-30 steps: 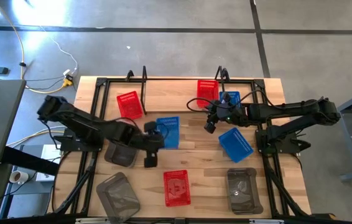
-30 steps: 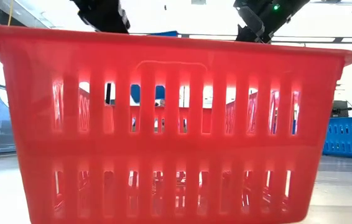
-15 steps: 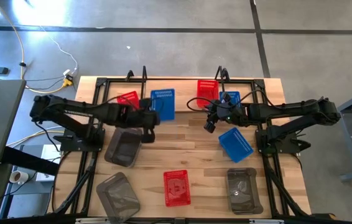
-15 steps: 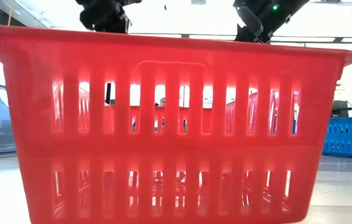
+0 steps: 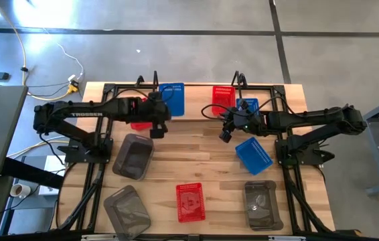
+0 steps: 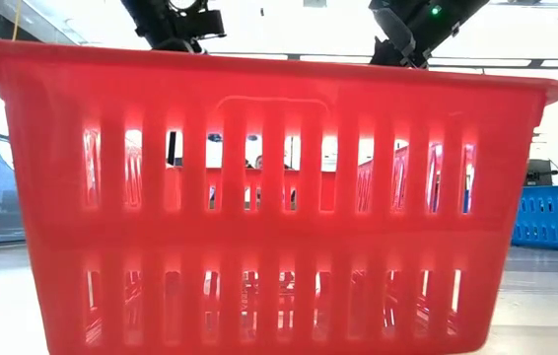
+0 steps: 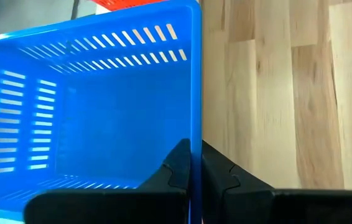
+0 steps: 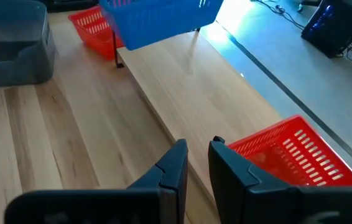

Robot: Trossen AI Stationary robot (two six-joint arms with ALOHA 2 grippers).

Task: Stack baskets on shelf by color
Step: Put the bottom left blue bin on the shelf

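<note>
The blue basket point(image 5: 173, 98) is hanging upright above the open end of the shelf point(image 8: 166, 55). I should go on lowering it with my left gripper until the basket's bottom rests there, then let go.
My left gripper point(image 5: 158, 118) point(image 7: 194, 147) is shut on a blue basket point(image 5: 171, 99) at the table's far edge, over the left part of the wooden shelf point(image 5: 196, 85). Under its arm lies a red basket point(image 5: 138, 123), mostly hidden. On the shelf's right part stand a red basket point(image 5: 223, 99) and, beside it, a blue basket point(image 5: 248, 105). My right gripper point(image 5: 225, 132) point(image 8: 199, 144) hovers in front of them, fingers narrowly apart, holding nothing. The right wrist view shows the held blue basket point(image 8: 157, 18) above the tabletop. My left gripper pinches one side wall of the blue basket at its rim point(image 7: 194, 121), one finger point(image 7: 177, 167) inside and the other finger point(image 7: 221, 173) outside. The fingers slant down from the table's left side and lie along that wall. The basket is upright and lifted clear of the table.
On the table lie another blue basket point(image 5: 253, 154), a red basket point(image 5: 190, 201) near the front that fills the low view point(image 6: 279, 197), and three grey baskets point(image 5: 133, 156) point(image 5: 126, 209) point(image 5: 263, 204). The shelf's looped posts point(image 5: 155, 79) point(image 5: 240, 79) stand up at the far edge.
My left gripper has carried the blue basket from the table's middle toward the far edge, up to the shelf's left part, keeping its hold. The arm has swung out over the left red basket. My right arm has kept still.
</note>
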